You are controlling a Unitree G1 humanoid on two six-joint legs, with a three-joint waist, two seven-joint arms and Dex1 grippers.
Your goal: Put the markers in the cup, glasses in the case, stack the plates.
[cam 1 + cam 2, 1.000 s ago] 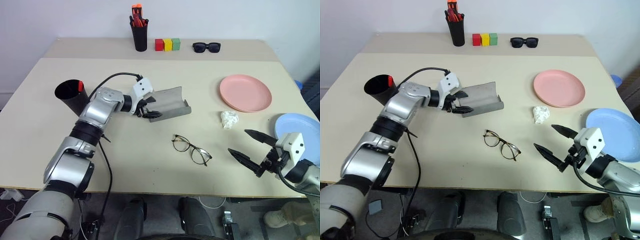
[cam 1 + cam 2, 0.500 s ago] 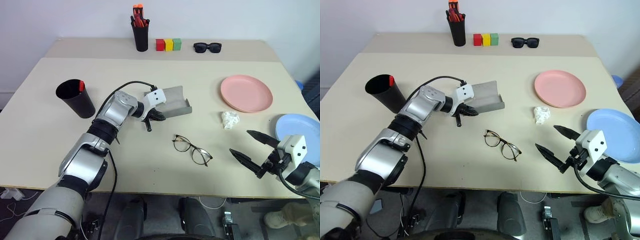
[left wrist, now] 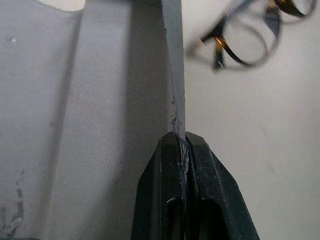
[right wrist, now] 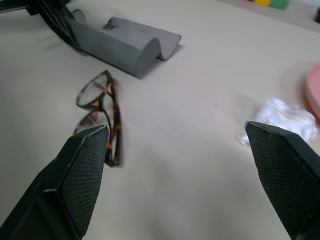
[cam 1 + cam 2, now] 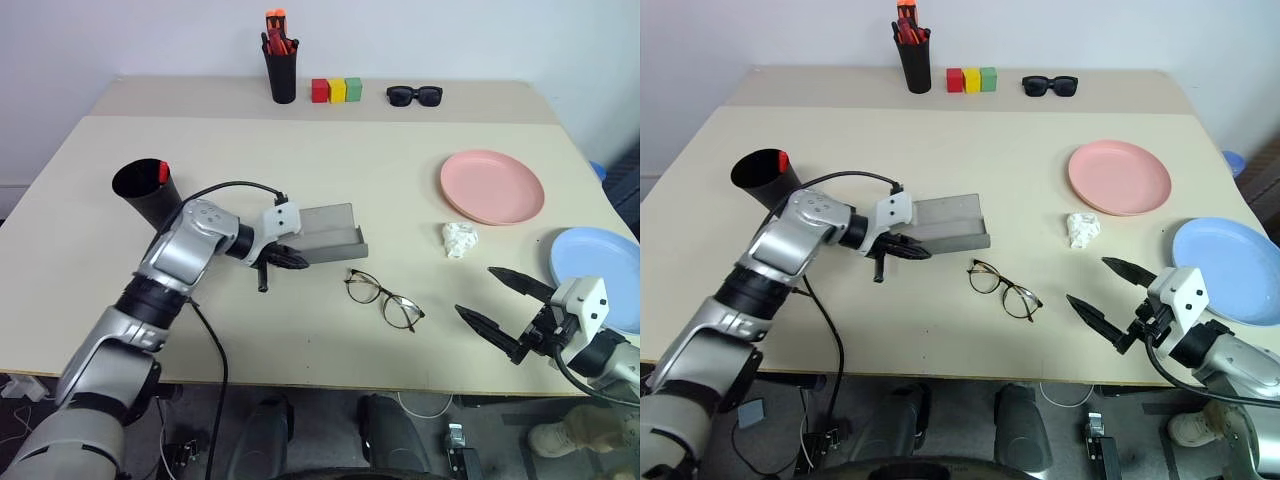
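Observation:
The glasses will fit lengthwise inside the grey case as I lower them in, since the folded arms are tucked behind the lenses.
The grey case lies open at mid-table, and my left gripper is shut on its near left edge; the left wrist view shows both fingertips pinching the thin wall of the case. Just to the front right of the case, the tortoiseshell-framed glasses rest on the table. The black cup stands at the left with a red-orange marker end showing inside. The pink plate and the blue plate lie apart at the right. My right gripper hovers open near the front right, empty.
A black holder of orange-capped markers, three coloured blocks and black sunglasses line the far edge. A crumpled white paper lies between the glasses and the pink plate.
My left gripper shut on the case's edge and pulled the case nearer and to the left. The right arm stayed still.

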